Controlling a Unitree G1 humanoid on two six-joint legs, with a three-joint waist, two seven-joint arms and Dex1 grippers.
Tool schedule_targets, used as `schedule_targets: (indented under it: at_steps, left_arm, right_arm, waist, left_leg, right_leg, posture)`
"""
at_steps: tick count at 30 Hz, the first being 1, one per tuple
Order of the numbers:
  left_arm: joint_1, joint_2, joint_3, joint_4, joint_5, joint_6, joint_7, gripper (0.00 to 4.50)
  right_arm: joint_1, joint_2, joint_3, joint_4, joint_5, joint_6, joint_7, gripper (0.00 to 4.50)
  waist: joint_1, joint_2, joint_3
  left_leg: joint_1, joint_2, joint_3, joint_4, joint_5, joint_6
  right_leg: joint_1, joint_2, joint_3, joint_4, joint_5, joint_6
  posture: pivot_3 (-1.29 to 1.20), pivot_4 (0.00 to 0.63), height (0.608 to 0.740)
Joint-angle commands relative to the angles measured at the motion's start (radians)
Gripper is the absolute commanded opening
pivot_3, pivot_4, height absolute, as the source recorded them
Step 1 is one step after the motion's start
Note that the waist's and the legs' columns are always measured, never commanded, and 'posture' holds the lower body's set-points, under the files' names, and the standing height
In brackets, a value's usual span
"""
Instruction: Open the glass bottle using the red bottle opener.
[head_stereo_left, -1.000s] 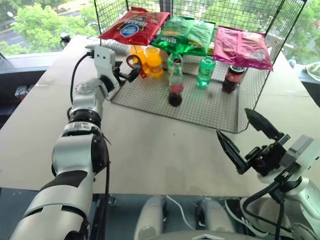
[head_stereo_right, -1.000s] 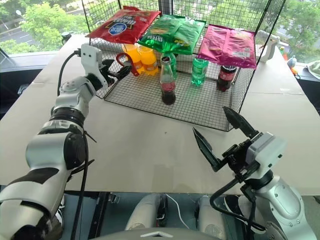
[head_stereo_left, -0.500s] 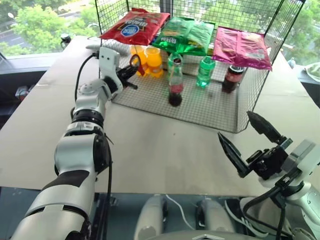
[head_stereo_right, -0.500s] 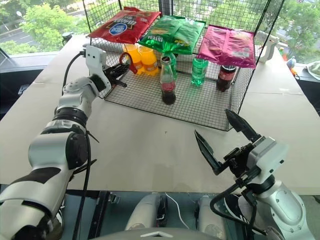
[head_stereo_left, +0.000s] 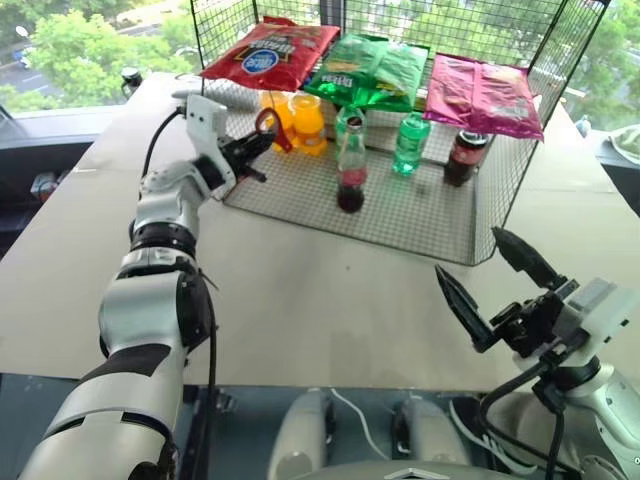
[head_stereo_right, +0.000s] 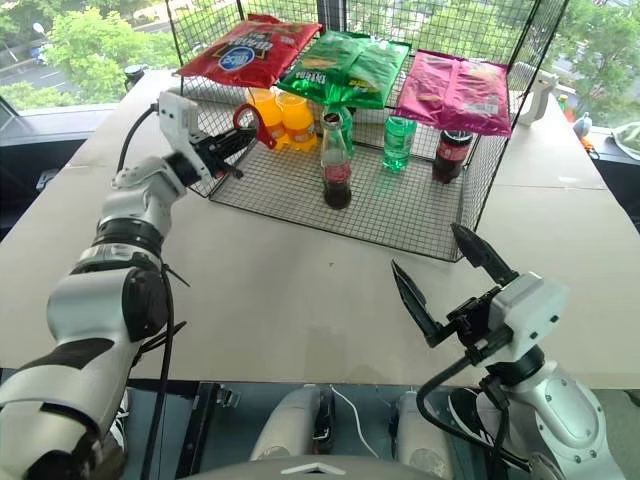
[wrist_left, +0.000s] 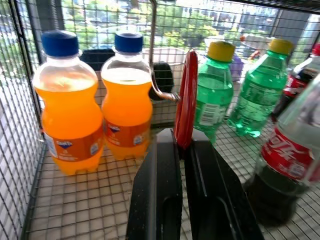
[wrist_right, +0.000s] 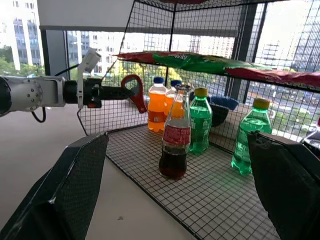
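A short cap covers the glass bottle's narrow neck (head_stereo_left: 353, 137). The cap (head_stereo_left: 354, 122) will pop off in one piece when I pry the red bottle opener up.
The glass bottle (head_stereo_left: 350, 172) of dark cola, with a red label, stands upright on the floor of the wire rack (head_stereo_left: 420, 215), near the middle. The red bottle opener (head_stereo_left: 267, 127) sticks up with its ring head uppermost, to the left of the bottle at the rack's left side. My left gripper (head_stereo_left: 252, 150) is shut on the opener's handle, seen edge-on between the black fingers (wrist_left: 165, 175) in the left wrist view. My right gripper (head_stereo_left: 468, 256) hovers open over the table's near right edge, well short of the rack, with nothing between its fingers.
Two orange drink bottles (head_stereo_left: 295, 122) stand just behind the opener. One green bottle stands just behind the glass bottle; another and a squat dark bottle (head_stereo_left: 465, 155) stand right of it. Three snack bags (head_stereo_left: 372, 68) lie on the rack's top shelf. Bare tabletop (head_stereo_left: 330, 290) lies before the rack.
My left gripper has shut on the opener's handle and its wrist has swung round to the right. The right gripper has stayed open and about where it was.
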Motion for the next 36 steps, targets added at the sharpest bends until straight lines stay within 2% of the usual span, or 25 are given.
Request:
schedule_targets:
  at_steps: [1,4,7,10,12,16,19,23,28,36]
  left_arm:
    - [0.046,0.045,0.005,-0.155,-0.064,0.109,-0.158,0.05]
    - [0.123,0.06,-0.011,-0.3,-0.109,0.228,-0.243,0.05]
    - [0.235,0.073,-0.031,-0.549,-0.231,0.473,-0.342,0.05]
    - [0.333,0.069,-0.049,-0.777,-0.324,0.627,-0.351,0.05]
    - [0.374,0.063,-0.065,-0.882,-0.363,0.677,-0.346,0.05]
    - [0.397,0.044,-0.108,-0.997,-0.397,0.709,-0.346,0.05]
    - [0.375,0.034,-0.153,-1.036,-0.42,0.727,-0.377,0.05]
    - [0.324,0.031,-0.207,-1.022,-0.422,0.722,-0.427,0.05]
    - [0.295,0.042,-0.25,-0.992,-0.406,0.689,-0.504,0.05]
    - [0.27,0.082,-0.327,-0.903,-0.398,0.567,-0.575,0.05]
  right_arm:
    - [-0.042,-0.051,0.02,-0.05,-0.01,0.054,0.014,4.5]
    - [-0.074,-0.1,0.019,-0.074,0.014,0.134,0.015,4.5]
    - [-0.127,-0.149,0.017,-0.088,0.109,0.228,0.038,4.5]
    - [-0.202,-0.182,0.014,-0.079,0.175,0.29,0.047,4.5]
    - [-0.262,-0.195,0.011,-0.066,0.256,0.355,0.039,4.5]
    - [-0.403,-0.242,-0.019,-0.044,0.453,0.564,-0.072,4.5]
    - [-0.539,-0.245,-0.017,0.041,0.643,0.666,-0.133,4.5]
    - [-0.68,-0.265,-0.019,0.159,0.791,0.765,-0.192,4.5]
    - [-0.756,-0.295,-0.007,0.256,0.901,0.838,-0.199,4.5]
    - [-0.858,-0.273,0.022,0.339,1.065,0.876,-0.234,4.5]
  waist:
    - [-0.002,0.0,0.0]
    - [-0.001,0.0,0.0]
    - [-0.002,0.0,0.0]
    - [0.001,0.0,0.0]
    - [0.002,0.0,0.0]
    - [0.0,0.0,0.0]
    - [0.0,0.0,0.0]
    - [0.001,0.0,0.0]
    - [0.001,0.0,0.0]
    - [-0.002,0.0,0.001]
  left_leg:
    - [0.0,0.0,0.0,0.0,0.0,0.0]
    - [0.0,0.001,0.0,0.0,0.0,0.0]
    - [0.0,0.001,0.0,0.0,0.0,0.0]
    - [0.0,0.001,-0.001,0.001,0.0,0.0]
    - [0.0,0.001,-0.001,0.001,0.0,0.0]
    - [0.0,0.001,-0.002,0.001,0.0,0.0]
    - [0.0,0.001,-0.002,0.001,0.0,0.0]
    - [0.0,0.0,-0.001,0.001,0.0,0.0]
    - [0.0,0.0,0.0,0.001,-0.001,0.002]
    - [-0.001,0.0,0.0,0.001,-0.001,0.002]
  right_leg:
    - [0.0,0.0,0.0,0.0,0.0,0.0]
    - [-0.001,-0.001,0.0,0.001,0.0,0.0]
    - [-0.001,-0.001,0.0,0.001,0.0,-0.001]
    - [0.0,-0.002,0.001,0.002,0.0,-0.001]
    - [0.0,-0.002,0.001,0.002,0.0,-0.001]
    - [0.0,-0.003,0.0,0.002,0.0,-0.001]
    - [-0.001,-0.003,0.0,0.002,0.0,-0.001]
    - [-0.001,-0.003,0.0,0.002,0.0,-0.001]
    - [-0.001,-0.003,0.001,0.001,0.0,-0.001]
    - [-0.001,-0.003,0.001,0.001,0.0,-0.001]
  posture:
    - [0.0,0.15,0.74]
    - [0.0,0.15,0.74]
    - [0.0,0.15,0.74]
    - [0.0,0.15,0.74]
    - [0.0,0.15,0.74]
    - [0.0,0.15,0.74]
    - [0.0,0.15,0.74]
    - [0.0,0.15,0.74]
    - [0.0,0.15,0.74]
    - [0.0,0.15,0.74]
